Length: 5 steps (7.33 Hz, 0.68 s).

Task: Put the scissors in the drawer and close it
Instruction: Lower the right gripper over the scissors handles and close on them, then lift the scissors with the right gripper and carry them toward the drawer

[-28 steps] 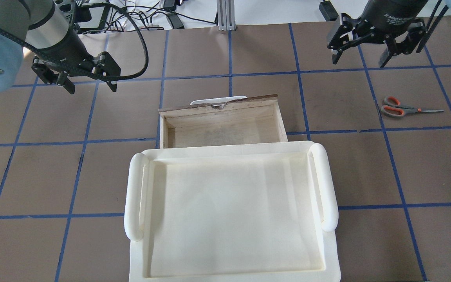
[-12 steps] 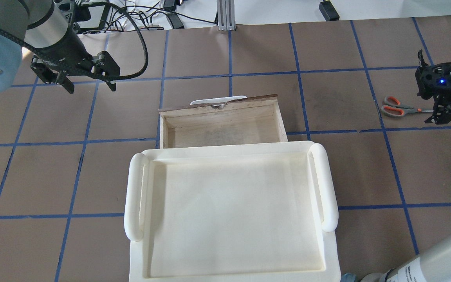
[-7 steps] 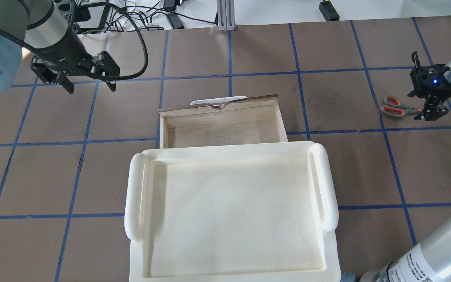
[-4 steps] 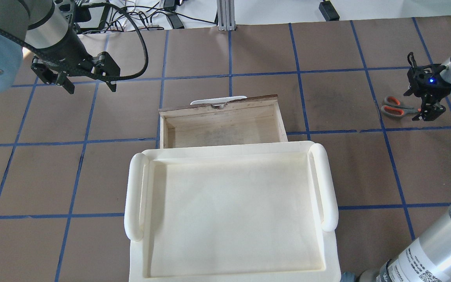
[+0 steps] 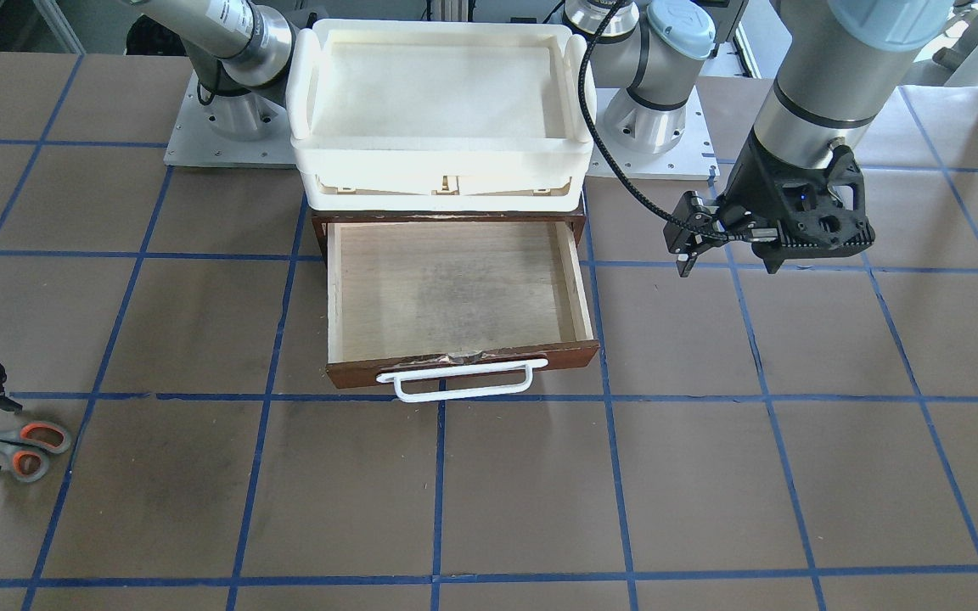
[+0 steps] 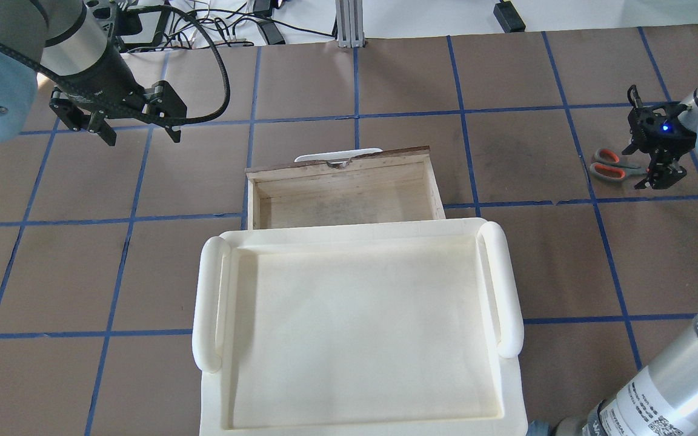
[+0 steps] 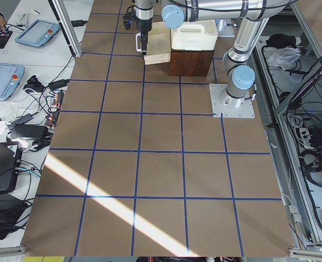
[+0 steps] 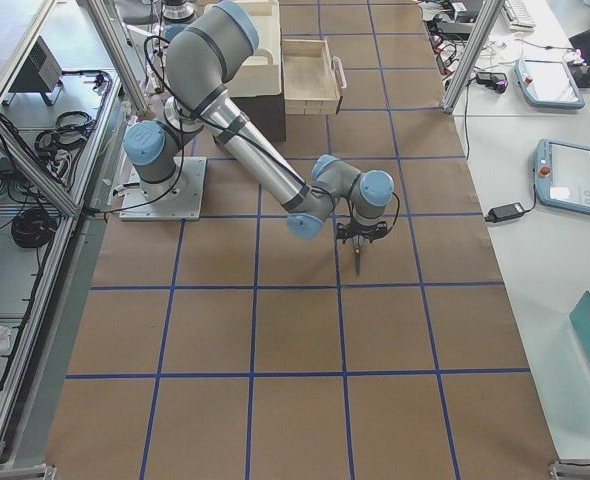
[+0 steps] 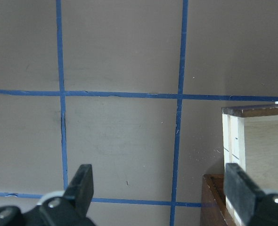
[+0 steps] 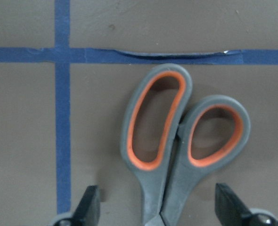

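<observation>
My gripper will lift the scissors (image 5: 11, 438) by their shanks, and they will stay shut and level because the grey handles already meet at the stop (image 10: 179, 130) between the loops.
The scissors (image 6: 608, 165) lie flat on the table at the far right, grey handles pointing left. They also show in the front view (image 5: 28, 448) and fill the right wrist view (image 10: 176, 146). My right gripper (image 6: 647, 165) is low over them and open, its fingers (image 10: 89, 207) on either side of the shanks just behind the loops, without touching. The drawer (image 6: 349, 206) stands pulled open and empty at the table's middle, with its white handle (image 5: 455, 382) on the far side. My left gripper (image 6: 142, 138) hovers open and empty to the drawer's far left.
A cream-white plastic tray (image 6: 209, 303) sits on top of the dark cabinet (image 5: 319, 225) that holds the drawer. The brown table is marked with blue tape lines (image 6: 464, 121). The drawer's corner shows in the left wrist view (image 9: 257, 141).
My right gripper came down from the far back of the table to the scissors. The left arm, the drawer and the scissors stayed put.
</observation>
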{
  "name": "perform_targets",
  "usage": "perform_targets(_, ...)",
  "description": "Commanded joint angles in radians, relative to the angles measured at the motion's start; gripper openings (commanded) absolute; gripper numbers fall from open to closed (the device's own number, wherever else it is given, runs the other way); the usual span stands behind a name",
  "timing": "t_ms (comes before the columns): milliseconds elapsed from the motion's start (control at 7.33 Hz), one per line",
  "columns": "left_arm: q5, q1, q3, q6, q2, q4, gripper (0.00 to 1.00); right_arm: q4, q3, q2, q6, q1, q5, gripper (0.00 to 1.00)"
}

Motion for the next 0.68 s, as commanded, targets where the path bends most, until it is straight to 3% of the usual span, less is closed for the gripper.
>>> perform_targets(0, 0.0, 0.0, 0.0, 0.001, 0.001, 0.0, 1.0, -0.002, -0.001, -0.002, 0.003, 0.0, -0.024, 0.48)
perform_targets(136, 0.0, 0.0, 0.0, 0.001, 0.004, 0.0, 1.0, -0.003, -0.001, -0.002, 0.0, 0.001, -0.094, 0.23)
perform_targets(273, 0.0, 0.0, 0.0, 0.003, 0.004, 0.0, 1.0, -0.002, -0.001, -0.002, 0.0, 0.002, -0.101, 0.06)
perform_targets(545, 0.0, 0.0, 0.0, 0.004, 0.006, -0.002, 1.0, 0.001, -0.003, -0.002, -0.002, 0.002, -0.092, 0.03)
